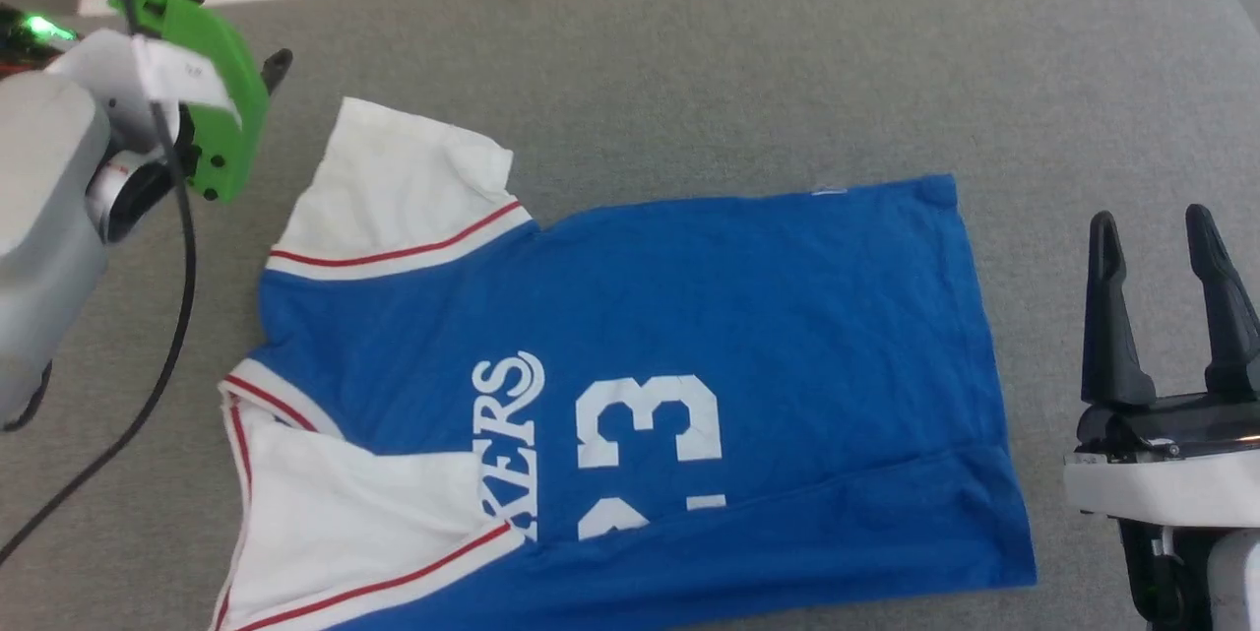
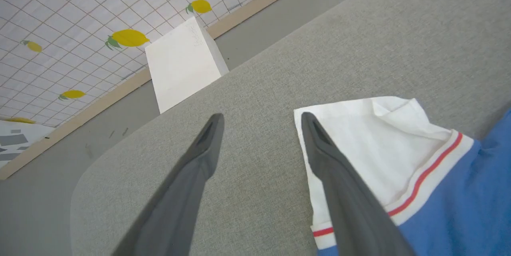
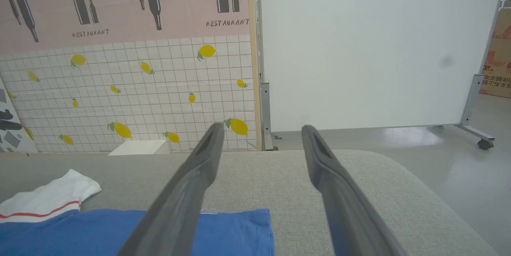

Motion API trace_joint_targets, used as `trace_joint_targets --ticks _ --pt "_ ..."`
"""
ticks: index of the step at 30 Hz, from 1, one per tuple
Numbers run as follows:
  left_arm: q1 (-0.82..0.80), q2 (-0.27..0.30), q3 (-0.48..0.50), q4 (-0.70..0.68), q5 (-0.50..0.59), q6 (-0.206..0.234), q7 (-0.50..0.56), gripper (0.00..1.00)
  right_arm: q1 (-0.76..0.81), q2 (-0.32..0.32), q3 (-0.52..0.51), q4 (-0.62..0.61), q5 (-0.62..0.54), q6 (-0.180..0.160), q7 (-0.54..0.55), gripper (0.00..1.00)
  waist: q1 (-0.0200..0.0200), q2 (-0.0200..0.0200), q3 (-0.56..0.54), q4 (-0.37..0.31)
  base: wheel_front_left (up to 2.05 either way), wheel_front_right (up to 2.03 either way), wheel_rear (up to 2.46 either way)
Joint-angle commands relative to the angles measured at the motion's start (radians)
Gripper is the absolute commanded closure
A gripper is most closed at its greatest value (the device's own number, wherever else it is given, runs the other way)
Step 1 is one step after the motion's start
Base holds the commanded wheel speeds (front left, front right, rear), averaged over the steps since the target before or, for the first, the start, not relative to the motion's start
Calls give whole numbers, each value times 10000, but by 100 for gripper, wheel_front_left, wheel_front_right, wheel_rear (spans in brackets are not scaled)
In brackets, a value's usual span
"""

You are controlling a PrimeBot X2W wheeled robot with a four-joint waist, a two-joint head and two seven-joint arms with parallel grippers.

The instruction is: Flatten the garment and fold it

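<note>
I expect the garment's far side [image 1: 756, 231] to fold over and meet the garment's near edge when I carry the far white sleeve, because that near edge lies folded across the number [image 1: 768, 538].
The garment [image 1: 689, 316], a royal-blue jersey with white sleeves, red-striped trim, white lettering and the number 23, lies spread on the grey table [image 1: 689, 50], collar to the left, hem to the right. Its near edge is folded over across the number. My left gripper [image 2: 261, 122] is open above the table by the far white sleeve [image 2: 371, 144]; one finger overlaps the sleeve's edge in the left wrist view. In the head view the left arm's green mount [image 1: 212, 99] sits at upper left. My right gripper [image 1: 1157, 227] stands open beyond the hem, holding nothing, and the hem corner [image 3: 239, 228] shows in its wrist view.
A white box [image 2: 181, 62] stands on the floor beyond the table's rounded far-left corner, before a lemon-patterned tiled wall [image 3: 159, 88]. A white rolling board [image 3: 371, 48] stands past the far edge. A black cable [image 1: 182, 296] hangs from the left arm over the table.
</note>
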Motion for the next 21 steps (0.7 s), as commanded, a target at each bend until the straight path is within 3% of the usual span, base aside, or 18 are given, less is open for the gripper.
trace_joint_targets --ticks 1,8,14,19,20,21 --pt "-363 -137 -133 189 -226 -136 568 0 -21 66 26 13 -179 -17 -100 0 -2 0 983 -533 0 0 0" --pt "-1334 -467 -497 669 -1015 -427 3251 0 -628 214 367 303 -343 -17 -199 0 -2 0 1916 -982 0 0 0" --pt "-1665 -370 -739 1128 -1385 -465 4724 0 -1012 306 503 265 -453 -17 -217 0 -2 0 2396 -1312 0 0 0" --pt "-1705 -282 -925 1290 -1422 -477 5156 0 -1058 356 539 245 -542 -17 -219 0 -2 0 2568 -1386 0 0 0" --pt "-1674 -261 -1011 1254 -1409 -482 5223 66 -1053 364 534 253 -557 -17 -220 0 -2 0 2556 -1374 0 0 0" --pt "-1629 -255 -1039 1221 -1464 -486 5261 100 -1045 369 521 259 -577 -17 -220 0 -2 0 2523 -1351 0 0 0"
